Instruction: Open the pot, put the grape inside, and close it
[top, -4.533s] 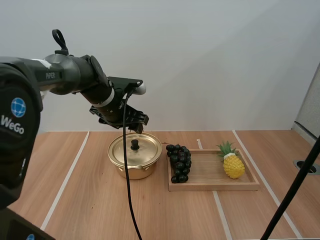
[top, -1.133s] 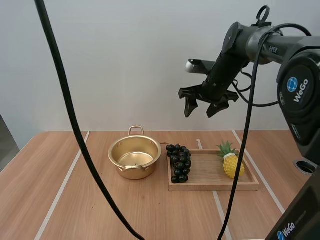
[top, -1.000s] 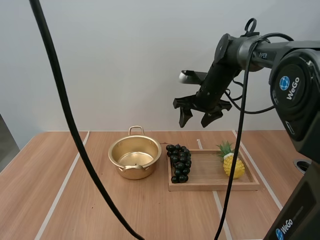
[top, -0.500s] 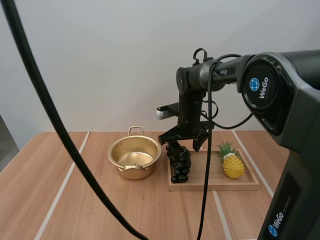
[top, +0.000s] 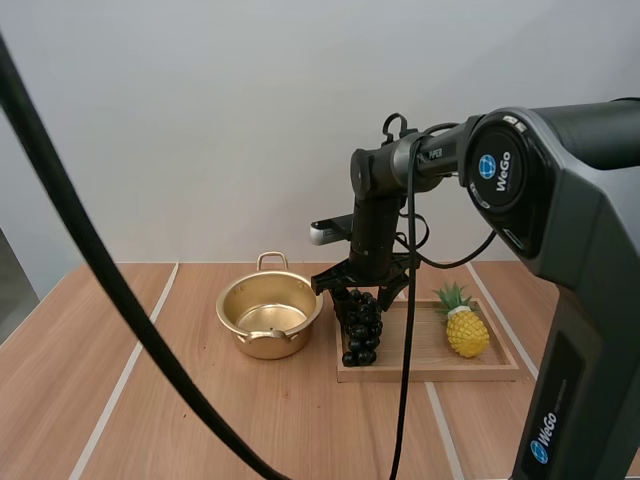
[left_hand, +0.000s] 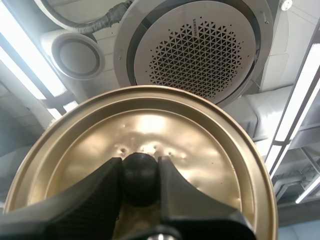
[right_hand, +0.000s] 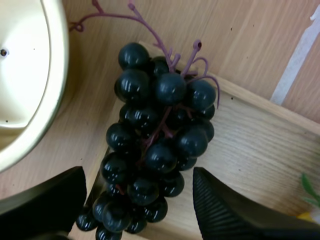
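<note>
The whole bunch (top: 361, 328) will come along together when the robot carries it into the gold pot, because purple stems (right_hand: 162, 124) run between the dark grapes.
The gold pot (top: 269, 317) stands open on the table, lid off. Its gold lid (left_hand: 150, 165) is held up in my left gripper (left_hand: 141, 172), whose two black fingers pinch the lid's black knob (left_hand: 140, 171). A bunch of dark grapes (top: 361, 327) lies over the left end of the wooden tray (top: 430, 362). My right gripper (top: 362, 290) hangs open just above the bunch. In the right wrist view its fingers (right_hand: 225, 212) stand wide apart on either side of the grapes (right_hand: 155, 145), beside the pot's rim (right_hand: 47, 90).
A yellow toy pineapple (top: 464, 325) lies at the right end of the tray. White tape lines (top: 125, 375) run across the wooden table. My right arm (top: 420, 155) reaches in from the right, above the tray.
My right gripper has come down and leftward from high above the tray to just over the grapes, still open. The pot and the grapes have stayed put.
</note>
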